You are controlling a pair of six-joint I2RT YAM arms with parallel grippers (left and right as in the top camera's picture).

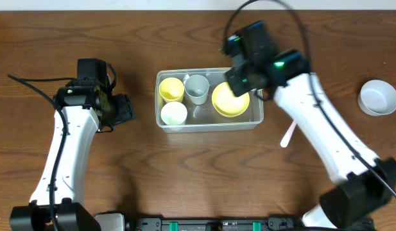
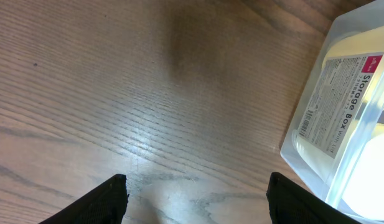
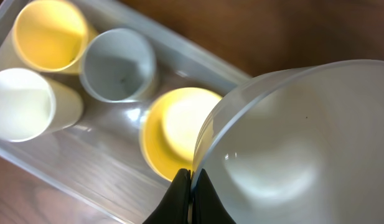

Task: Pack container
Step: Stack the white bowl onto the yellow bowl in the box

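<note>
The held bowl point(image 3: 285, 155) has its open side up and the yellow bowl point(image 1: 228, 101) is empty, so the robot's right gripper should go on moving the held bowl in until the two nest.
The clear container point(image 1: 210, 123) stands mid-table and holds a yellow cup point(image 1: 171, 88), a grey cup point(image 1: 196, 87), a white cup point(image 1: 174, 114) and a yellow bowl point(image 1: 231, 101). My right gripper point(image 3: 190, 180) is shut on the rim of a white bowl point(image 3: 304, 143) and holds it above the yellow bowl point(image 3: 173, 134) at the container's right end. In the overhead view the right gripper point(image 1: 239, 74) hides that bowl. My left gripper point(image 1: 124, 109) is open and empty over bare table left of the container point(image 2: 341, 124).
A white bowl point(image 1: 378, 97) sits at the far right of the table. A white spoon point(image 1: 288, 135) lies right of the container, beside my right arm. The left wrist view shows wood grain between the open fingers point(image 2: 198, 193).
</note>
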